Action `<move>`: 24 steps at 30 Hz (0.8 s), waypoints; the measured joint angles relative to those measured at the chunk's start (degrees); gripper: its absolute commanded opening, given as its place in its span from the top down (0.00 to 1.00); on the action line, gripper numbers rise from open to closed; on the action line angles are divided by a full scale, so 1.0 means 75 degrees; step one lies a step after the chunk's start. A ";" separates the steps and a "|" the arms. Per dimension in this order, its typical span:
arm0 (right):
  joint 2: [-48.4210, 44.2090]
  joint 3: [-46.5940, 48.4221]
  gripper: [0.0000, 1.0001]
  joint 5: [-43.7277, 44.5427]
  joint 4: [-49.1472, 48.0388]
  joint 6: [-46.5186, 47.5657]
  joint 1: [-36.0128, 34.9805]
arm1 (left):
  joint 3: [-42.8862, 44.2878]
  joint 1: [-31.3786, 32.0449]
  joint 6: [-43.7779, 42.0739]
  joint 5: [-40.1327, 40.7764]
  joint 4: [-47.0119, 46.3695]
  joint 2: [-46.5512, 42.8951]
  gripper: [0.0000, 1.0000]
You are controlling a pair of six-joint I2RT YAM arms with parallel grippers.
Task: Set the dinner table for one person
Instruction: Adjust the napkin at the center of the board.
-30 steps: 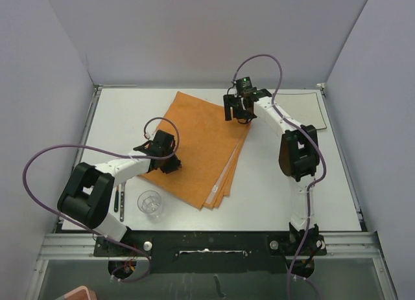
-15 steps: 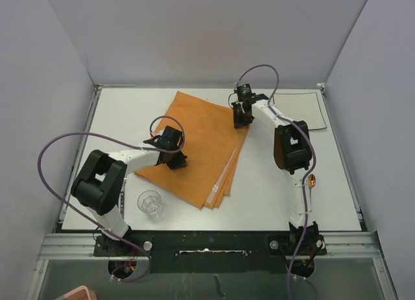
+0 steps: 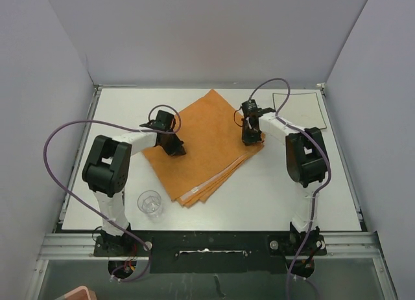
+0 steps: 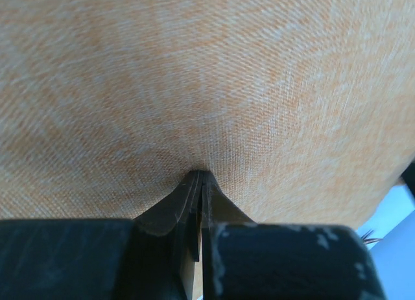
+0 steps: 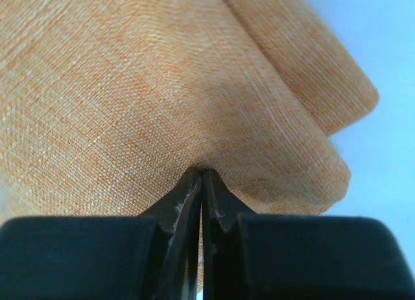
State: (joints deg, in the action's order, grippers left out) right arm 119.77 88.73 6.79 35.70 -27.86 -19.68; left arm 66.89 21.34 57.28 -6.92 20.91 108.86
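The orange mat's near edge (image 3: 217, 181) runs at an angle away from the front of the table, so next my right gripper pulls the mat's pinched corner (image 3: 260, 146) toward the front until the mat lies square.
A folded orange cloth mat (image 3: 207, 141) lies slantwise in the middle of the off-white dinner table (image 3: 272, 190). My left gripper (image 3: 174, 147) is at the mat's left part, and my right gripper (image 3: 251, 138) is at its right corner. In the left wrist view the left gripper (image 4: 200, 174) is shut, its tips pinching the orange weave (image 4: 207, 80). In the right wrist view the right gripper (image 5: 202, 170) is likewise shut on the mat (image 5: 162, 86), whose folded edge bulges beside bare table (image 5: 382, 41).
A clear glass cup (image 3: 150, 203) stands near the table's front left, next to the left arm. A flat white square plate (image 3: 299, 111) lies at the back right, behind the right arm. Grey walls close in three sides.
Both grippers have closed on the mat. The mat has turned clockwise in the top view, its right corner swinging nearer and its left edge moving back with the arms.
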 measured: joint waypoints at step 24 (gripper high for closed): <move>-0.1311 -0.1711 1.00 0.0874 0.1853 -0.1941 -0.2495 | 0.1871 -0.0402 -0.1804 0.0402 0.0662 0.1084 1.00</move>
State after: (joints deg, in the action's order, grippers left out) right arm 109.93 75.90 13.34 49.60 -42.41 -38.39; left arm 80.93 18.33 43.75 -3.90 25.87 116.99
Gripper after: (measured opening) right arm 0.021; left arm 0.007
